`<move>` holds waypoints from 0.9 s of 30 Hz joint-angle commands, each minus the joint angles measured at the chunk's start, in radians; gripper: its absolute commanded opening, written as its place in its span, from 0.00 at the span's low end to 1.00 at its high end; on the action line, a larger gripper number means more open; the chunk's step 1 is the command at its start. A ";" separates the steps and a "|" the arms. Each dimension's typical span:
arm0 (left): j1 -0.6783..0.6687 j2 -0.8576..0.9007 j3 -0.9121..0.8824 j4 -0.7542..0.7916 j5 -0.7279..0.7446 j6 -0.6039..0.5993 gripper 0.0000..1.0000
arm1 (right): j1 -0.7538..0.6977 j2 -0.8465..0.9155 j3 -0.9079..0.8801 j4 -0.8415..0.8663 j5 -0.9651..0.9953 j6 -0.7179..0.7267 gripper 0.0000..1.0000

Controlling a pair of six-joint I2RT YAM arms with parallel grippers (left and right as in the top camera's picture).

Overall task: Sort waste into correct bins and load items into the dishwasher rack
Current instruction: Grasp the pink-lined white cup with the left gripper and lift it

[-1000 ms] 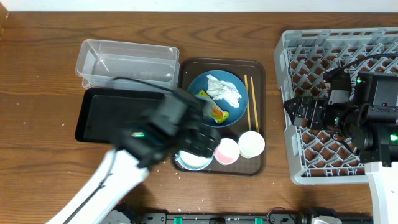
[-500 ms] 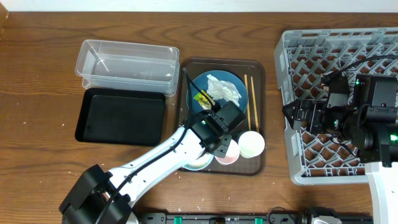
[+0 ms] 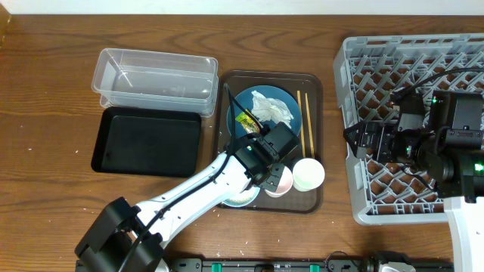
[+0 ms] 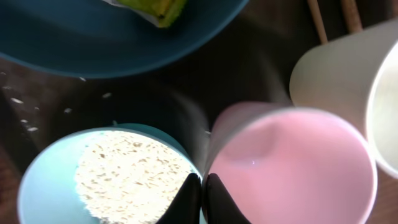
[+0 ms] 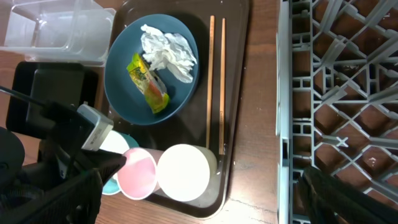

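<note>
My left gripper is pinching the pink cup's rim (image 4: 208, 165), far from the dishwasher rack, so I should lift the cup and hand its base (image 4: 236, 114) to my right gripper.
On the brown serving tray (image 3: 265, 74), my left gripper (image 3: 271, 174) is shut on the near rim of the pink cup (image 3: 282, 181) (image 4: 292, 162); its fingertips (image 4: 191, 193) pinch the cup wall. The white cup (image 3: 308, 174) touches the pink one. Beside them stands the bowl (image 3: 234, 199) holding rice (image 4: 130, 180). The blue plate (image 3: 293, 132) carries the tissue (image 3: 271, 108) and the wrapper (image 3: 246, 119). The chopsticks (image 3: 304, 132) lie to the plate's right. My right gripper (image 3: 355, 137) (image 5: 211, 171) stands open above the left edge of the dishwasher rack (image 3: 408, 60).
A clear tub (image 3: 155, 51) sits at the back left, with a black tray (image 3: 147, 141) in front of it. Loose rice grains (image 4: 18, 102) dot the brown tray near the bowl. Bare wooden table lies between the tray and the rack.
My left arm swung in from the left over the tray and its gripper closed on the pink cup's rim. The white cup shifted slightly right. The right arm has not moved.
</note>
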 commanded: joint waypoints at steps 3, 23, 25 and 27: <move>0.011 -0.064 0.024 -0.026 0.112 -0.007 0.06 | -0.006 -0.005 0.021 -0.005 -0.015 -0.007 0.99; 0.478 -0.360 0.121 0.153 0.970 -0.018 0.06 | -0.006 -0.006 0.021 0.112 -0.540 -0.223 0.85; 0.555 -0.354 0.121 0.209 1.134 -0.054 0.06 | -0.006 -0.006 0.021 0.153 -0.699 -0.279 0.85; 0.615 -0.349 0.121 0.255 1.257 -0.086 0.06 | -0.005 -0.005 0.021 0.198 -0.819 -0.305 0.87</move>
